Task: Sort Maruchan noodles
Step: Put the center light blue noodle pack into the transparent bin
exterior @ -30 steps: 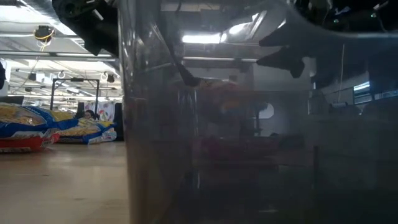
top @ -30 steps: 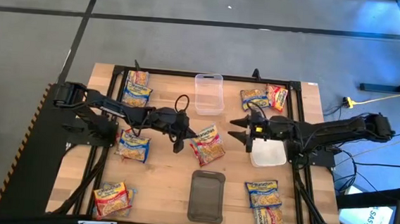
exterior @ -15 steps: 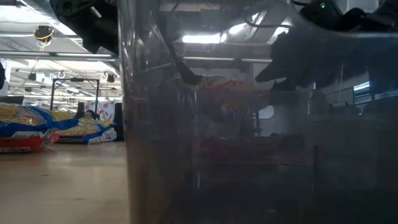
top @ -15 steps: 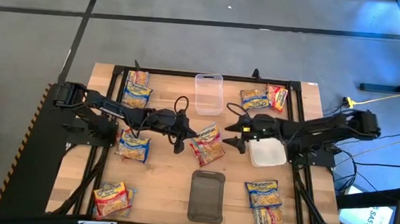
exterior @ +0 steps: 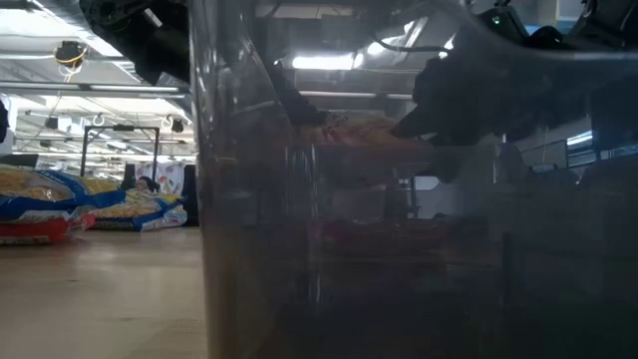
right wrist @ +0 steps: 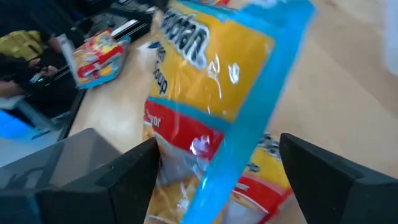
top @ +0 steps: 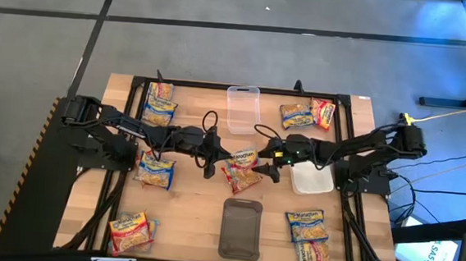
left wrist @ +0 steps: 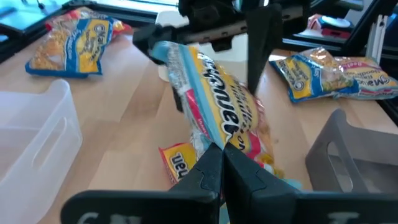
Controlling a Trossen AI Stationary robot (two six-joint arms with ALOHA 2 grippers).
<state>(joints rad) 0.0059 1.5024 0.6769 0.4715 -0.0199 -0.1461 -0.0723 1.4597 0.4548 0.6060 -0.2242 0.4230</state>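
Note:
I can see my left gripper pinching only the tilted packet's sealed end point(left wrist: 222, 142), so my right gripper should hold the other end point(left wrist: 180, 59) while my left gripper takes hold of the packet's body.
A Maruchan noodles packet point(top: 243, 157) with blue and red bands hangs at the table's middle, and my left gripper point(top: 210, 158) is shut on its left end. It shows in the left wrist view as a tilted packet point(left wrist: 214, 102). A second packet point(top: 244, 179) lies flat on the wood under it. My right gripper point(top: 268, 162) is open; its fingers stand on either side of the held packet's right end point(right wrist: 230, 81), with gaps showing. In the low view the dark grey tray hides most of this. My left gripper pinches the packet's sealed left end point(left wrist: 211, 142) between its two shut fingers. The fingers come from the table's left, nearly level and slanting a little down. The packet is lifted off the wood, stands tilted on its long edge, and reaches away from the fingers over the second packet point(left wrist: 180, 163).
A clear tub point(top: 243, 108) stands at the far middle, a white tray point(top: 312, 180) right of centre, a dark grey tray point(top: 241, 227) near the front. More packets lie at the far left point(top: 159, 102), left point(top: 156, 171), near left point(top: 131, 230), far right point(top: 307, 113) and near right point(top: 308, 228).
My right gripper has come down and toward the table's left, from over the white tray to the held packet's right end, which now stands between its fingers. My left gripper has kept its place, still shut on the packet.

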